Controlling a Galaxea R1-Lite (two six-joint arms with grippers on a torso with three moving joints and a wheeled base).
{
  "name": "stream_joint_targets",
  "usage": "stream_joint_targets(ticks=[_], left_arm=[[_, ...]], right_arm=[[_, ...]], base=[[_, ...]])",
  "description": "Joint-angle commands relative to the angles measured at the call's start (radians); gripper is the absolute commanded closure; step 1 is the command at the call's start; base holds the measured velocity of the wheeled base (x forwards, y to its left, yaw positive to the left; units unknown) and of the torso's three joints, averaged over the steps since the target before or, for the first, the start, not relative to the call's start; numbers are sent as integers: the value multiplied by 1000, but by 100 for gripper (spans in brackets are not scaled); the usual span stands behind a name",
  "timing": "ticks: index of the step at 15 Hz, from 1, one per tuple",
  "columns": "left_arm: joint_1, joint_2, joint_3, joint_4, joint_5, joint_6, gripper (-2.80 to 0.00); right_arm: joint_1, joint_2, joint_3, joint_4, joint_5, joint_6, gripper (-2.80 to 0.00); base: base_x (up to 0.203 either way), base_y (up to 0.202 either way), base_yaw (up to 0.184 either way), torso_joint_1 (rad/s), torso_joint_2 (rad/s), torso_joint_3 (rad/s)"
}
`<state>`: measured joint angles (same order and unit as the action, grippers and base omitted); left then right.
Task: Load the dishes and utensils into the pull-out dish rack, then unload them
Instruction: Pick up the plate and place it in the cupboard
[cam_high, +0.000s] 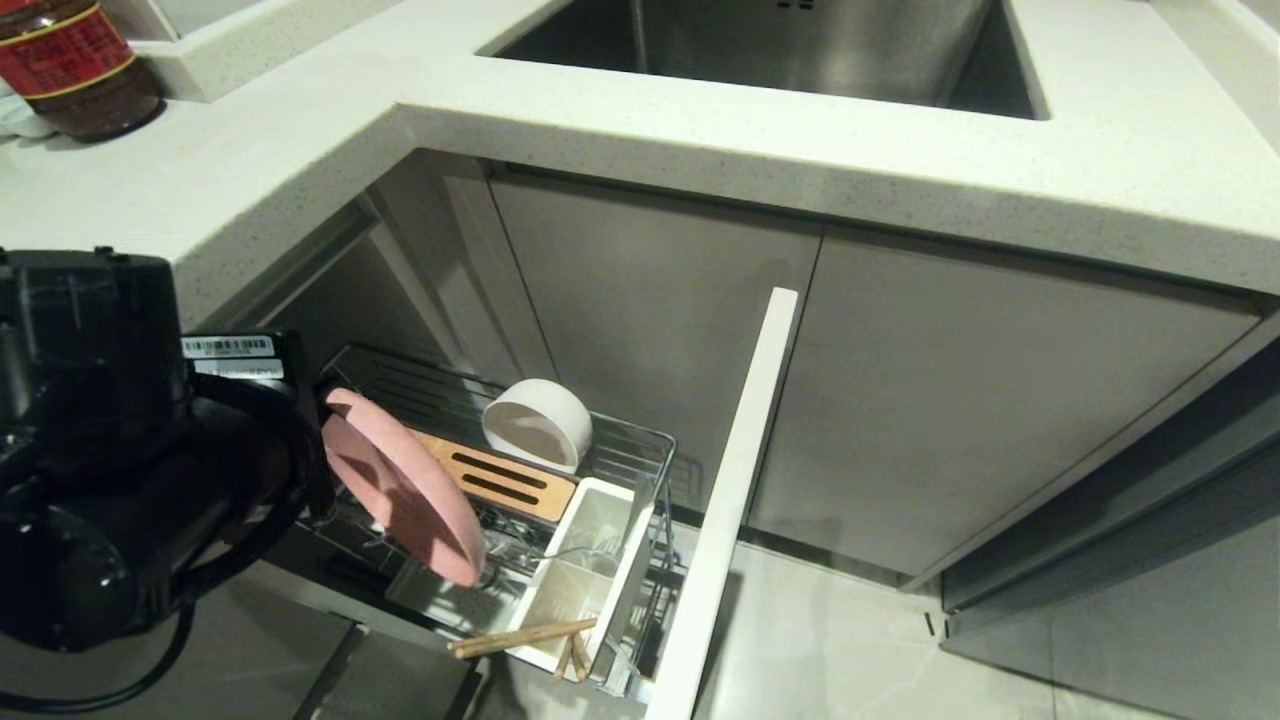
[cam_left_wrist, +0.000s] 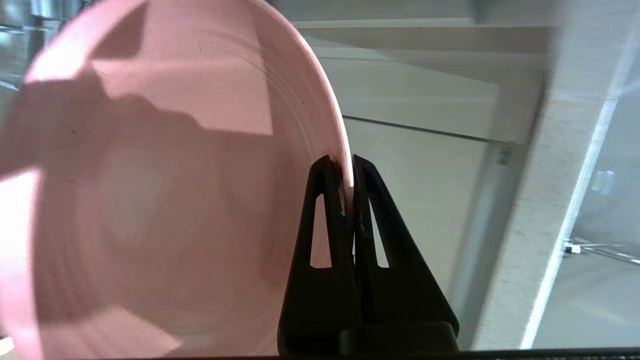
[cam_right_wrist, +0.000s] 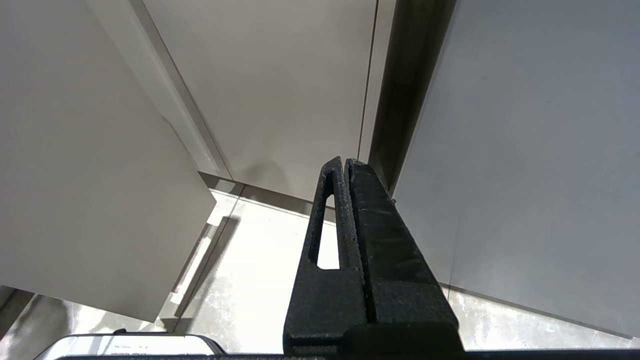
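Observation:
Next, I swing the plate with my left gripper until it is parallel to the wooden piece before I lower it, because the pink plate's lower edge slants away from the rack's slotted wooden piece.
The pink plate hangs on edge and tilted over the left part of the pull-out dish rack. My left gripper is shut on the plate's rim; in the head view my left arm hides its fingers. The off-white bowl lies on its side at the back of the rack, beside the slotted wooden strip. In the white caddy lies the silver fork, and the chopsticks stick out over its front. My right gripper is shut and empty, parked facing cabinet fronts.
The rack's white front panel juts out toward me on the right of the basket. Above runs the speckled countertop with the steel sink and a dark jar at far left. Grey cabinet doors stand behind.

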<state>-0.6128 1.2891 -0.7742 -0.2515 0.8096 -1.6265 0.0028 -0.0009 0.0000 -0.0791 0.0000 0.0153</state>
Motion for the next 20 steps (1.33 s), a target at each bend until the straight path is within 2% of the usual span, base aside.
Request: stream_joint_targets(ticks=[1,3,7,10,12,15,20], left_arm=[[-4,-17,-30,-2,6,2,0],[-4,-45,-40,-2,5,18,0],[-1,-50,-13,0,3,11,0],[5,-38,32,-5,-11,-30,0],[19,-29,44,-5,-31,-51,0],[65,-16,57,-4,-95,-79,0],[119,39,66,-11,-102,-87,0]], right_arm=[[0,1,26,-1,0,0,0],[0,1,26,-1,0,0,0],[0,1,27,-1,0,1,0],[0,1,26,-1,0,0,0],[0,1,28,-1,0,0,0],[0,1,26,-1,0,1,0],[0,1,26,-1,0,0,0]], base=[[0,0,0,0,0,0],[0,0,0,0,0,0],[0,0,0,0,0,0],[0,0,0,0,0,0],[0,0,0,0,0,0],[0,0,0,0,0,0],[0,0,0,0,0,0]])
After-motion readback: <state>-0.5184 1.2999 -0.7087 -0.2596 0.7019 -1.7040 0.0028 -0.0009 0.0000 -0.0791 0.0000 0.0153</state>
